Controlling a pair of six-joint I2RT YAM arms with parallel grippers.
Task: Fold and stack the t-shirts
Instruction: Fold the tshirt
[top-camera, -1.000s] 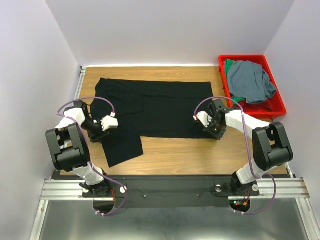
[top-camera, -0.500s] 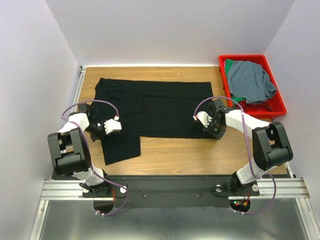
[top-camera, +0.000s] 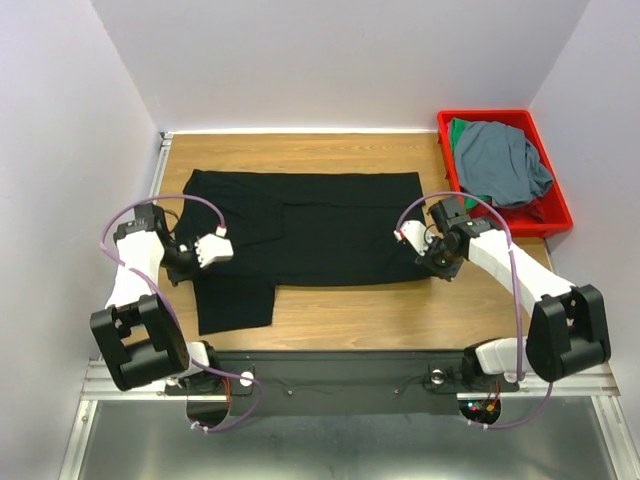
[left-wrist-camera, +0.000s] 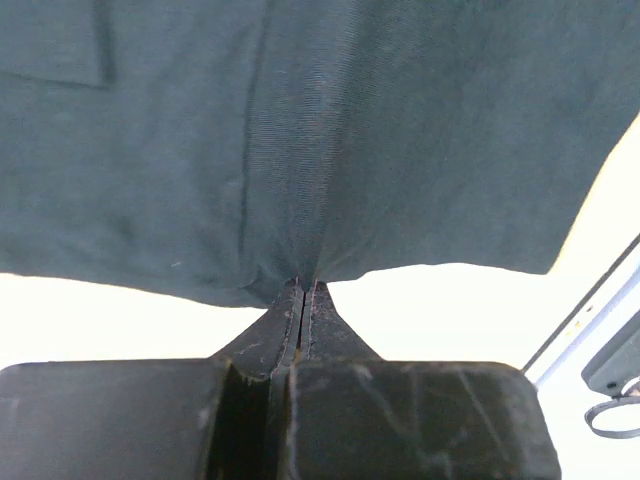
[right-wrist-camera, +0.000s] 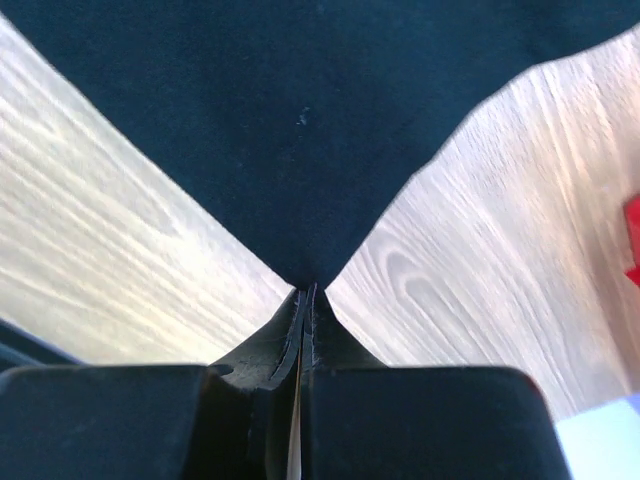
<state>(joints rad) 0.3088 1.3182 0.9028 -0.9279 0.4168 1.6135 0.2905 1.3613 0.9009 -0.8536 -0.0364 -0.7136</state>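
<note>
Both grippers pinch opposite ends of the black t-shirt's near edge (top-camera: 335, 284), so I should go on moving my left gripper toward the t-shirt's far edge (top-camera: 207, 174) before it lets go there.
A large black t-shirt (top-camera: 320, 225) lies spread across the wooden table, a sleeve hanging toward the near left. My left gripper (top-camera: 188, 268) is shut on the shirt's left edge; in the left wrist view the jaws (left-wrist-camera: 303, 288) pinch a fold of the dark cloth (left-wrist-camera: 330, 130), lifted off the table. My right gripper (top-camera: 432, 270) is shut on the shirt's near right corner, and the right wrist view shows the corner (right-wrist-camera: 300, 120) tapering into the closed fingertips (right-wrist-camera: 307, 290). A grey-blue t-shirt (top-camera: 505, 165) lies crumpled over a green t-shirt (top-camera: 478, 193).
The red bin (top-camera: 555, 215) holding the grey-blue and green shirts stands at the back right of the table. Bare wood (top-camera: 350, 305) runs along the near edge. Walls close in the left, back and right sides.
My left gripper closed on the shirt's left edge and lifted it a little. The right arm lifted its corner a little. The black shirt is now raised a little where the grippers hold it.
</note>
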